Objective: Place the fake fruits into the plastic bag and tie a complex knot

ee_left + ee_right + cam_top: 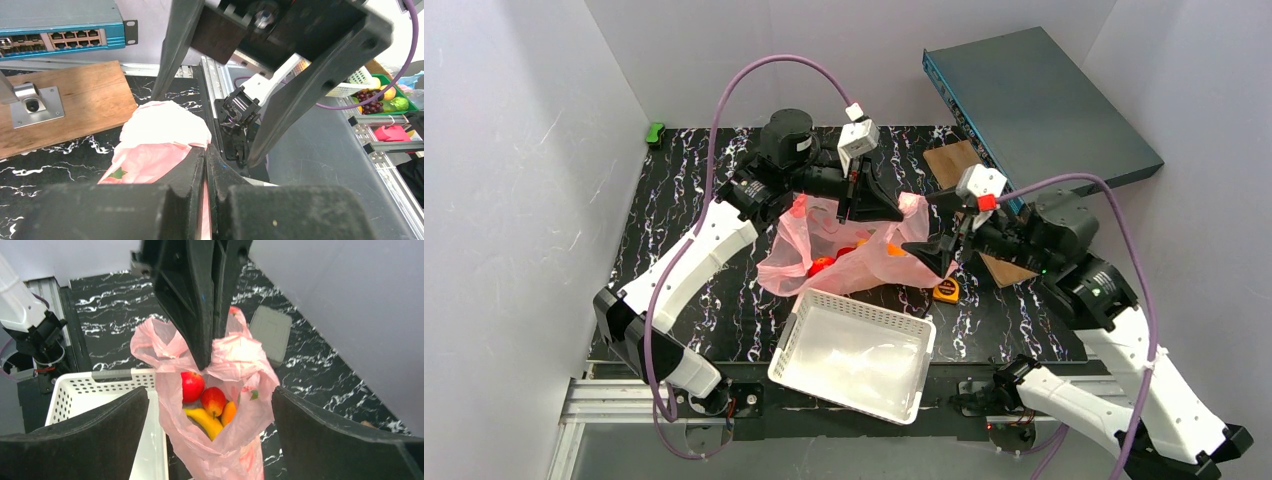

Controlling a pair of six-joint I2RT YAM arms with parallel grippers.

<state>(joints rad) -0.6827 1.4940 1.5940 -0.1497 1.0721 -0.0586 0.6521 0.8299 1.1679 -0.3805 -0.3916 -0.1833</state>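
My right gripper should take the plastic bag's end (914,206), which my left gripper is holding beside it, so that my left gripper is free for the bag's loose end (779,272).
The pink plastic bag (839,262) stands with its mouth open at mid-table. Inside lie the fake fruits: a red apple (192,386), a small red pointed fruit (213,400), a yellow banana (205,423) and an orange mango (228,413). My left gripper (206,152) is shut on the far rim of the plastic bag (157,147) and holds it up; pink film shows between its fingers. My right gripper (210,440) is open, one finger on each side of the near part of the plastic bag (235,365), not touching it. No knot is in view.
A white lattice basket (854,355) sits just in front of the bag. A yellow-orange tape measure (945,290) lies to the bag's right. A wooden board (952,162) and a blue network switch (1039,100) are at the back right. A small green object (655,132) sits back left.
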